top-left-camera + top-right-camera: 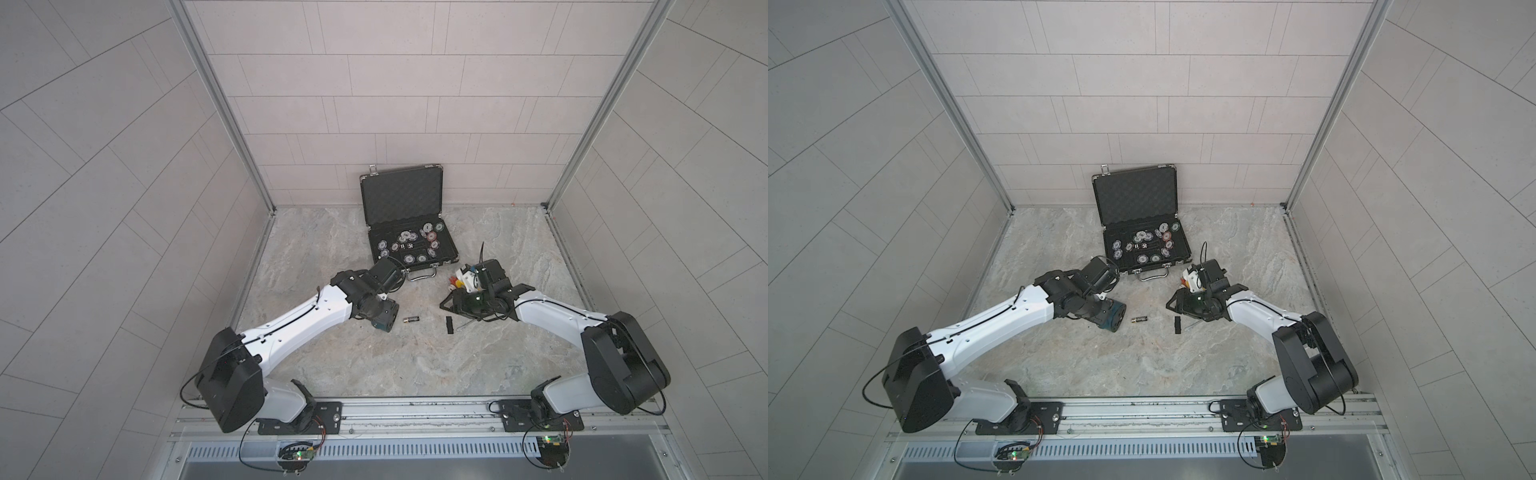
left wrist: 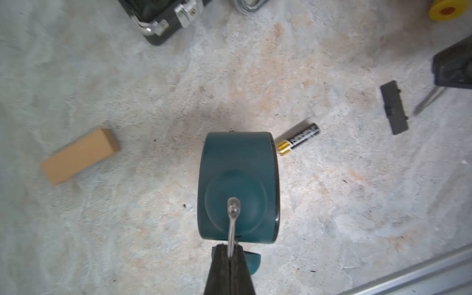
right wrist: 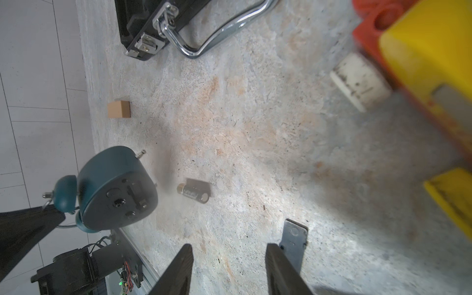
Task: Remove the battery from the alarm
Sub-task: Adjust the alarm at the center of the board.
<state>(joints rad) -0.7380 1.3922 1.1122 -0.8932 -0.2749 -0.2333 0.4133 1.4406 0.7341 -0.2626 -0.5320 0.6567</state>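
Note:
Next, I lower the hanging alarm with my left gripper and put it down, open back up, in front of the battery (image 1: 403,338), because the battery (image 2: 298,139) is already outside the alarm.
The dark teal alarm (image 2: 237,184) hangs from its thin metal handle, on which my left gripper (image 2: 231,251) is shut. In the right wrist view the alarm (image 3: 115,189) turns its dark back with knobs and an open slot toward that camera. The battery (image 2: 298,139), black with a gold end, lies loose on the table just beside the alarm, and both top views show it (image 1: 411,319) (image 1: 1140,319). My right gripper (image 3: 228,255) stands open over bare table a short way from the battery (image 3: 193,194), holding nothing.
A small dark cover plate (image 2: 394,107) lies by the right gripper, next to a thin metal screwdriver shaft (image 2: 429,101). An open black case (image 1: 409,232) of poker chips stands behind. A wooden block (image 2: 79,155) and a yellow-and-red toy (image 3: 421,63) lie nearby.

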